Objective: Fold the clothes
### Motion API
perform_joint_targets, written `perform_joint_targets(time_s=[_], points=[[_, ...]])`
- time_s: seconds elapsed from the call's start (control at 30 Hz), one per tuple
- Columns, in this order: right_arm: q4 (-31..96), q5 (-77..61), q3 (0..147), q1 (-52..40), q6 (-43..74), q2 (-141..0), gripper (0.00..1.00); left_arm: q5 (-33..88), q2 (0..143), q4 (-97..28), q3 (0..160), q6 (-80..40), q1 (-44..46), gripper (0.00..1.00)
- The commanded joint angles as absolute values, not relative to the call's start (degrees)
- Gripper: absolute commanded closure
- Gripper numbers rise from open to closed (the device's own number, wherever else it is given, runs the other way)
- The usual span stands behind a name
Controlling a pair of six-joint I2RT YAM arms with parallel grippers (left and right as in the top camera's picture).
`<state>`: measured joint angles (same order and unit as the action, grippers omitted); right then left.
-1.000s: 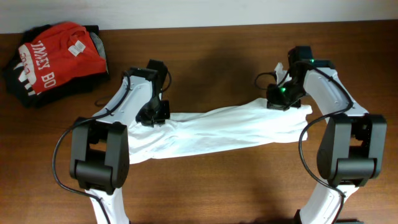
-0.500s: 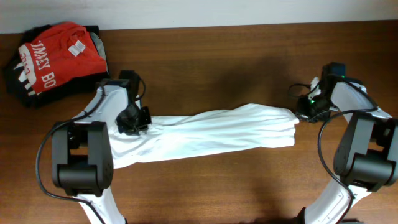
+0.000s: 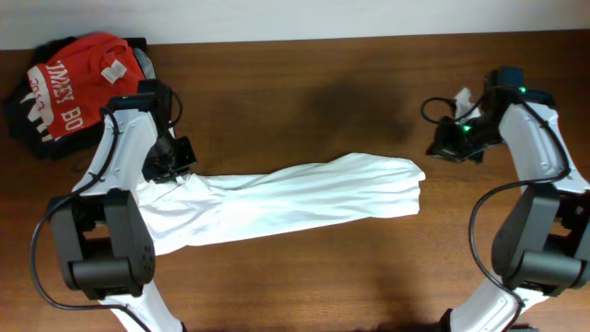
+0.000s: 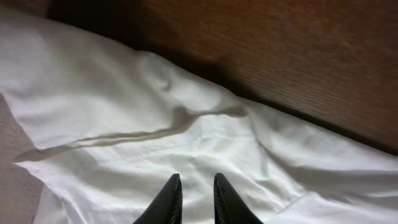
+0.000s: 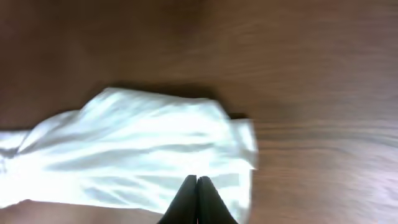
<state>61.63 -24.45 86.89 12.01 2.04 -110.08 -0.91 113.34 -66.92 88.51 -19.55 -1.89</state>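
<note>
Next, I bring my right gripper back from where it hangs closed past the end of the long white T-shirt (image 3: 406, 187), open it and fold that end toward the T-shirt's middle (image 3: 277, 205).
The white T-shirt (image 3: 295, 198) lies bunched in a long band across the wooden table, left to right. My left gripper (image 3: 171, 173) is at its left end; in the left wrist view its fingers (image 4: 198, 180) stand a narrow gap apart with the white cloth (image 4: 124, 106) between them. My right gripper (image 3: 449, 149) hangs beyond the shirt's right end, apart from it. In the right wrist view its fingers (image 5: 196, 180) are pressed together and empty, with the shirt's right end (image 5: 143, 149) beneath. No emblem shows.
A red shirt with white lettering (image 3: 83, 78) lies on dark folded garments (image 3: 23, 129) at the back left corner. The table's far edge meets a pale wall (image 3: 304, 18). Bare wood (image 3: 304, 101) lies behind and in front of the shirt.
My left gripper moved left and back, dragging the shirt leftward. My right gripper let go of the right end, which dropped flat, and it moved up and away.
</note>
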Motion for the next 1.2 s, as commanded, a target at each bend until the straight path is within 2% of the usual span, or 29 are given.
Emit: perform_joint_targets(time_s=[0.0,0.2,0.37,0.4,0.53,0.63,0.83,0.97,1.0,1.03,1.07,1.1,1.13,1.17], points=[[59.81,-26.33,84.6,5.48,0.43,-110.02,0.96,-1.45,113.49,-64.03,86.85,-19.66,-1.54,0.83],[55.46,-15.88,79.53,-2.63,5.17,-111.24,0.91,-4.58,117.86,-63.09,80.97,-19.97,-1.69,0.83],[51.05,-13.85,76.18,-1.41,5.17,-113.71,0.89,-5.85,117.97,-62.85,78.56,-20.34,-5.19,0.83],[49.84,-13.87,75.42,-0.99,5.17,-114.43,0.89,-5.85,117.97,-62.35,78.28,-20.32,-6.37,0.87],[47.7,-14.24,74.67,0.27,5.17,-117.91,0.88,-5.8,117.97,-58.92,75.94,-20.34,-9.65,0.88],[47.53,-10.87,74.7,1.91,8.1,-118.76,0.96,-6.79,117.97,-58.72,75.13,-20.34,-10.83,0.88],[57.32,-9.85,83.26,6.26,8.47,-118.58,0.96,-9.98,117.93,-61.3,79.42,-20.36,-12.95,0.88],[67.33,-9.98,95.46,6.83,8.43,-117.95,0.96,-10.11,117.86,-71.48,91.02,-20.36,-12.75,0.87],[68.75,-9.93,97.21,6.83,8.43,-117.95,0.93,-9.89,117.84,-73.52,93.76,-20.36,-12.69,0.82],[69.69,-9.78,98.19,6.85,8.43,-117.95,0.82,-9.87,117.84,-76.01,97.1,-20.36,-12.6,0.71],[69.84,-9.78,98.17,6.85,8.4,-117.95,0.43,-9.89,117.84,-76.86,98.41,-20.34,-12.53,0.58],[69.93,-9.8,97.95,6.85,8.12,-117.99,0.18,-9.87,117.84,-77.08,99.09,-20.34,-12.53,0.5],[69.91,-9.8,97.38,6.85,7.75,-118.02,0.01,-9.89,117.84,-76.9,99.22,-20.34,-12.53,0.07],[69.82,-9.82,96.75,6.83,7.75,-118.04,0.01,-9.89,117.86,-76.53,99.2,-20.36,-12.53,0.01]])
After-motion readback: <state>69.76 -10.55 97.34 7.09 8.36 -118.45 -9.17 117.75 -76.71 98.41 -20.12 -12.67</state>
